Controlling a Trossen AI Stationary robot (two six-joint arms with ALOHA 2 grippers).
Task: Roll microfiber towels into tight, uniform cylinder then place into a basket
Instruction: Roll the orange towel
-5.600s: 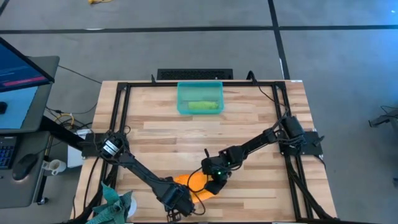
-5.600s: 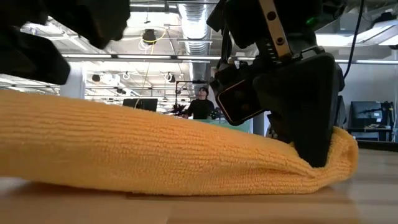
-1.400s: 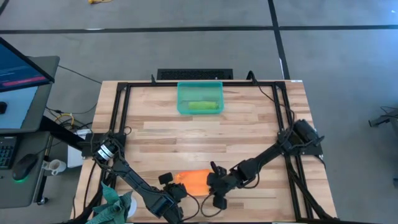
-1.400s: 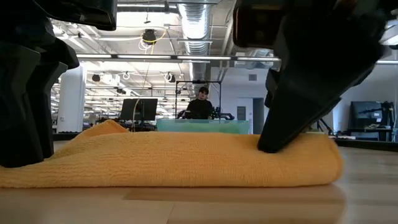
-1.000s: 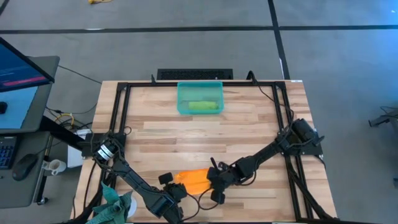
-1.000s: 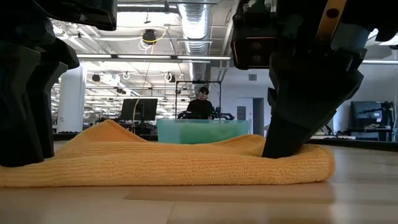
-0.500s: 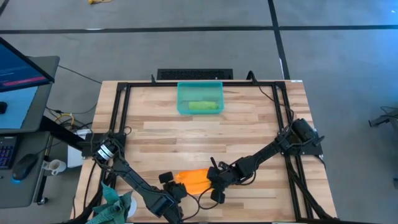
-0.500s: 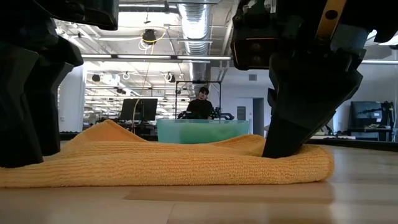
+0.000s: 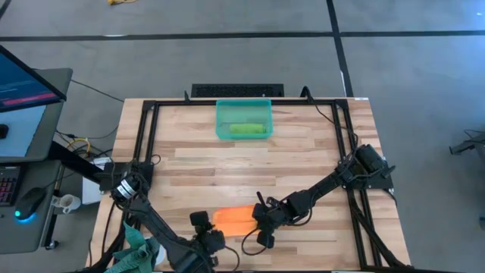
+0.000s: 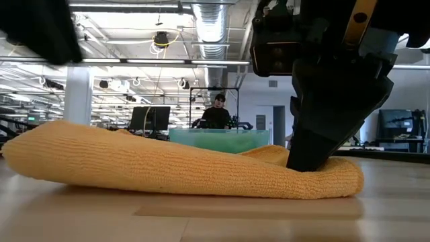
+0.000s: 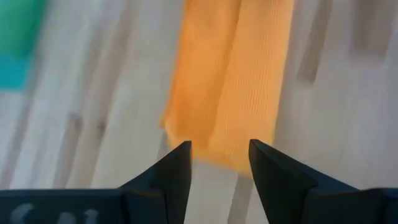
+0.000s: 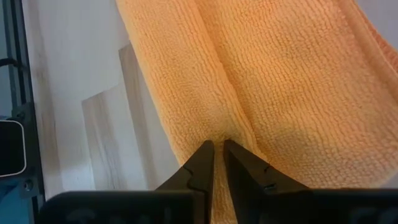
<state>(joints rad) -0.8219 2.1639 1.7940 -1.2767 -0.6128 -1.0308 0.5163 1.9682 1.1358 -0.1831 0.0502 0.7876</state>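
The orange towel's other end [image 10: 54, 156] lies loose and only my right gripper is holding down the towel's fold, so my left gripper should come in and pinch the fold there [image 11: 219, 121].
The orange towel [image 9: 235, 219] lies folded into a long band on the near part of the table, its left end raised off the wood. My left gripper [image 11: 219, 149] hovers open just above and clear of the towel's left end [image 10: 40, 144]; the high view shows this gripper [image 9: 204, 226] there too. My right gripper [image 12: 217, 144] is shut on the towel at its right end [image 10: 336, 178]. The lime green towel [image 9: 248, 130] lies rolled inside the teal basket [image 9: 223, 121] at the table's far edge. My right gripper pinches a raised fold of the orange towel [image 12: 219, 127] between its two fingertips, near the towel's right end. The fingers come slanting down from the right. The towel lies on the table and is puckered into a ridge at the fingertips.
A darker teal cloth [image 9: 140, 246] hangs at the table's near left corner. Bare wood [image 9: 250, 167] stretches between the towel and the basket. A black frame [image 9: 148, 144] runs along the table's edges. A person [image 10: 217, 113] sits far behind the table.
My left gripper has opened, let go of the orange towel's left end and risen clear of it. That freed end has puffed up higher off the table. The towel's right end has stayed where it was.
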